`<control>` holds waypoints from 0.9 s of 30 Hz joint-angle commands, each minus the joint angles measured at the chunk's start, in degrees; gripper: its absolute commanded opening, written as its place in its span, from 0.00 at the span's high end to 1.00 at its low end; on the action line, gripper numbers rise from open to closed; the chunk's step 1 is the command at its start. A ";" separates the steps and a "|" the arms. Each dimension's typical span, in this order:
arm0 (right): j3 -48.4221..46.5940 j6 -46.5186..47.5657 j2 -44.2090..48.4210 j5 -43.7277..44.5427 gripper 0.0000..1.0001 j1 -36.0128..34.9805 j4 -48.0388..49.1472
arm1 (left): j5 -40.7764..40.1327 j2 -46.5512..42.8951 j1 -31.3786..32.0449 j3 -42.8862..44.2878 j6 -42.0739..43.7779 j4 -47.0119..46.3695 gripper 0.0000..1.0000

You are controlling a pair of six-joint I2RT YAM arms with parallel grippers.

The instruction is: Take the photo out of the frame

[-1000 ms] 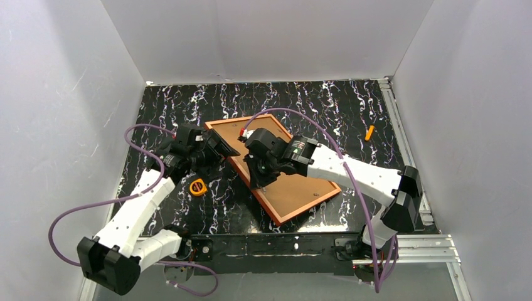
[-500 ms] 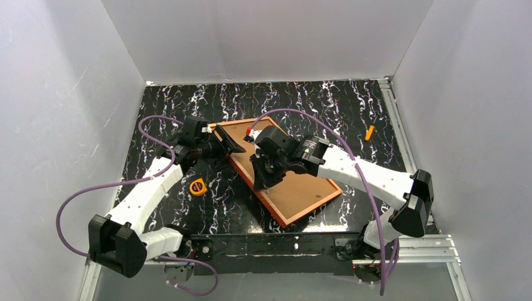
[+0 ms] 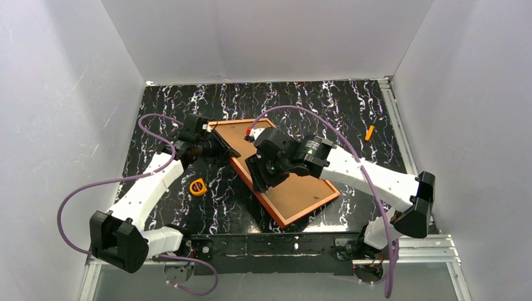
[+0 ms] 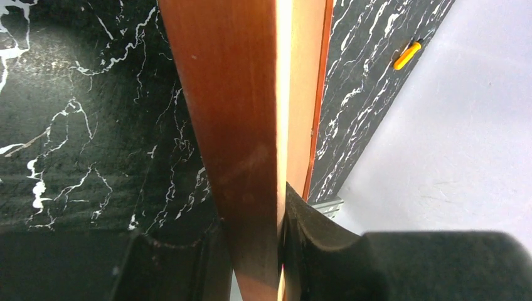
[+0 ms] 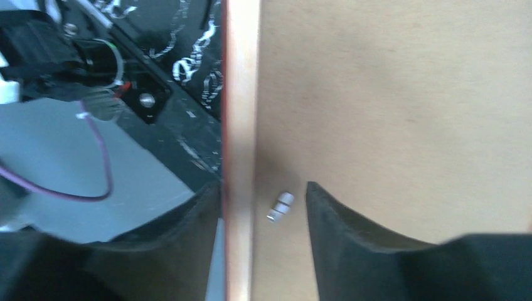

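Observation:
The board has my right arm lying across it, in the way of turning the frame over, so my right gripper should grab the rail from its outer side.
The frame is held face down and askew, its left side raised off the black marbled table, with the photo's plain brown board back facing up inside it. My left gripper is at the frame's far left end. In the left wrist view its jaws press both faces of the red-brown rail, so the gripper is shut on it. My right gripper hangs over the frame's long left side. It is open, straddling the rail and a small metal tab on the board.
A yellow tape measure lies left of the frame, near the left arm. A small orange object sits at the far right, by the metal rail. White walls close in three sides.
My left gripper moved in onto the frame's far left end and closed on its rail. My right gripper, shut before, has opened over the left rail.

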State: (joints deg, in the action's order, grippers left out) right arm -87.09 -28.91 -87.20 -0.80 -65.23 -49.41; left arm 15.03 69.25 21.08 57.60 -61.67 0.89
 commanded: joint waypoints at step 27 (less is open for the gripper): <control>-35.36 0.27 -26.80 47.87 0.32 -21.16 -39.33 | -0.71 3.78 -0.34 14.55 0.42 25.67 1.00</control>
State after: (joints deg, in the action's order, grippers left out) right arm -118.52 -26.83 -112.77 41.47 -86.21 -83.18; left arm 13.72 72.93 20.80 70.61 -61.10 18.79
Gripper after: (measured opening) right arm 0.719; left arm 0.250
